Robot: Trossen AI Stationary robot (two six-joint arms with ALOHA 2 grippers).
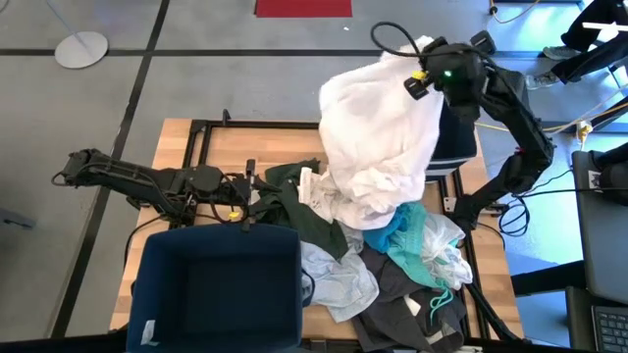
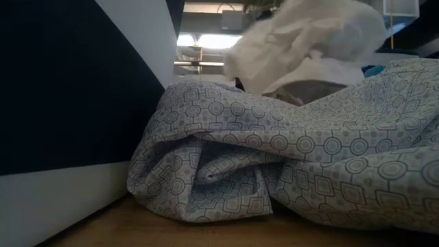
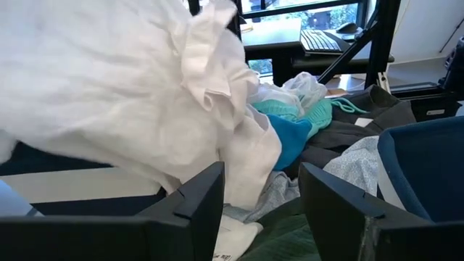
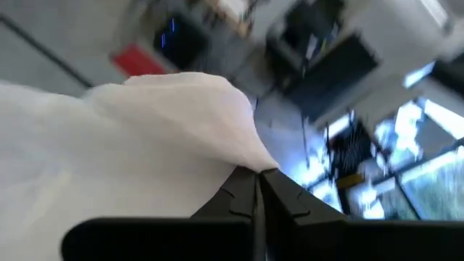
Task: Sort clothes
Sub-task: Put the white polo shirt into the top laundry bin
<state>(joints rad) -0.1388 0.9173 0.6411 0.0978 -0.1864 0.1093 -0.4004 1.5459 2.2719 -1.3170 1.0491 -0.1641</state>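
Observation:
The white garment's pinched top [image 1: 407,61] is hanging above the far navy bin [image 1: 454,137]. I keep moving it down with my right gripper until that end of the garment is inside, then let go.
A big white garment [image 1: 378,137] hangs high over the table's far right, with my right gripper [image 1: 422,78] shut on its top. Its lower end reaches down to the pile of clothes. In that pile a dark green garment [image 1: 304,211], a teal one [image 1: 417,245], a light grey patterned one [image 1: 339,279] and a dark grey one [image 1: 402,314] lie on the table. My left gripper [image 1: 257,196] stands open at the pile's left side, by the dark green garment, with nothing between its fingers [image 3: 203,196]. My right gripper pinches a bunched peak of the white garment [image 4: 243,156] between its two fingers. The fingers come from the table's far right, roughly level. The cloth hangs below them in loose folds. Whether its lower end [image 1: 378,211] rests on the pile I cannot tell.
A navy blue bin [image 1: 221,289] stands open at the table's near left, its wall [image 2: 62,82] beside the patterned cloth [image 2: 309,171]. A second navy bin [image 1: 456,137] stands at the far right, partly hidden by the white garment. A dark frame runs along the table's edges.

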